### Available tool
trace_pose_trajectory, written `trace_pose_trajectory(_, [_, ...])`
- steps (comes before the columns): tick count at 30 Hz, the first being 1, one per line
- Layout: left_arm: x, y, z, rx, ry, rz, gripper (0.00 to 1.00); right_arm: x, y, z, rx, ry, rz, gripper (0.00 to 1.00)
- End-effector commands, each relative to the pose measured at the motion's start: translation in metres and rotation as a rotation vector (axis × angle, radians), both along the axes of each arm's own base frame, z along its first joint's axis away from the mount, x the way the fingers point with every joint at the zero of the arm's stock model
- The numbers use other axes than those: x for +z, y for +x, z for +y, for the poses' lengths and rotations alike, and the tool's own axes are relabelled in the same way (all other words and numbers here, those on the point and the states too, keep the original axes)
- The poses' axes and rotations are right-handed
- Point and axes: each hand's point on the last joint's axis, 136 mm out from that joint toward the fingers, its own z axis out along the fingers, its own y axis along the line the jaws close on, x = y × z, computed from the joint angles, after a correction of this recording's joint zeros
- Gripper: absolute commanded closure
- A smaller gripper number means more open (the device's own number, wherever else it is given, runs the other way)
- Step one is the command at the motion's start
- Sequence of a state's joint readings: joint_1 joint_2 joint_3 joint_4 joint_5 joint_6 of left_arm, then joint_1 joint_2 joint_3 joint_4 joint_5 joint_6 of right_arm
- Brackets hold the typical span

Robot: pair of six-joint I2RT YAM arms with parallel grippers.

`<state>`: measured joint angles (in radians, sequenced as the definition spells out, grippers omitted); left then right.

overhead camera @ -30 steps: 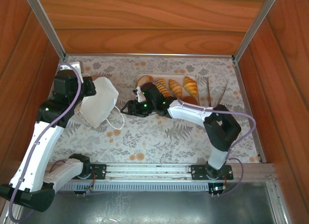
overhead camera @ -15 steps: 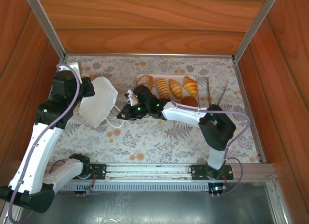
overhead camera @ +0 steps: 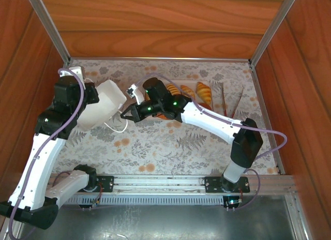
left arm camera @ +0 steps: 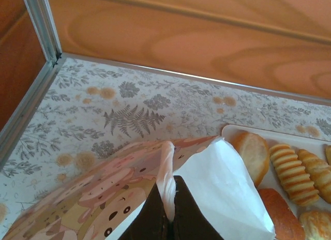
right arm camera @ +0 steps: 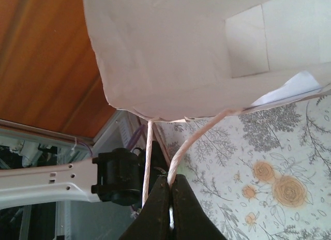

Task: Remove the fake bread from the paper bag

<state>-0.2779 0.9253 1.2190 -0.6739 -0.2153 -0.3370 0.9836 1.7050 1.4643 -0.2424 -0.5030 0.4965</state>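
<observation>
The paper bag's inside (right arm camera: 253, 46) is empty and the spot (overhead camera: 117, 120) beside the tray is clear, so I should keep lowering the bag with my left gripper until it stands there, then let go.
The white paper bag (overhead camera: 103, 103) hangs tilted above the floral table at the left. My left gripper (overhead camera: 95, 94) is shut on one of the bag's cord handles (left arm camera: 93, 193), its fingertips (left arm camera: 182, 209) pinched tight on the cord. My right gripper (overhead camera: 124, 115) is shut on the bag's white cord handle (right arm camera: 199, 131), which runs taut up to the bag (right arm camera: 181, 54). Fake bread (overhead camera: 203, 90) lies on the beige tray (overhead camera: 219, 90); a round roll (left arm camera: 253, 152) and a ridged loaf (left arm camera: 292, 173) sit there too. The bag's inside is in view.
Wooden walls with aluminium corner rails (overhead camera: 51, 28) close in the table on three sides. Two thin brown sticks (overhead camera: 230, 103) lie right of the tray. The arms' base rail (overhead camera: 165, 184) runs along the near edge.
My right gripper has shut on the cord handle and moved up. The bag has swung up and tilted, held by both grippers.
</observation>
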Motion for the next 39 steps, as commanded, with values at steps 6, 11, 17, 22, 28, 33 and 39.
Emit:
trace_pose_trajectory(6, [0.017, 0.025, 0.005, 0.048, 0.024, 0.002, 1.00, 0.036, 0.040, -0.004, -0.132, -0.017, -0.136, 0.98])
trace_pose_trajectory(11, [0.020, 0.062, 0.003, 0.051, 0.043, 0.036, 1.00, 0.038, 0.084, -0.009, -0.202, -0.053, -0.110, 0.98])
trace_pose_trajectory(17, [0.012, 0.103, 0.017, 0.082, 0.021, 0.084, 1.00, 0.041, 0.128, -0.016, -0.239, -0.055, -0.091, 0.98])
trace_pose_trajectory(22, [0.003, 0.133, 0.016, 0.061, -0.008, 0.120, 1.00, 0.049, 0.158, -0.023, -0.290, -0.069, -0.124, 0.98])
trace_pose_trajectory(28, [-0.005, 0.158, 0.024, 0.082, -0.018, 0.138, 1.00, 0.058, 0.177, -0.025, -0.320, -0.067, -0.150, 0.98])
trace_pose_trajectory(33, [0.001, 0.171, 0.024, 0.068, -0.027, 0.121, 1.00, 0.060, 0.185, -0.029, -0.342, -0.087, -0.180, 0.97])
trace_pose_trajectory(39, [0.001, 0.180, 0.019, 0.041, -0.041, 0.124, 0.85, 0.045, 0.196, -0.042, -0.372, -0.140, -0.168, 0.74])
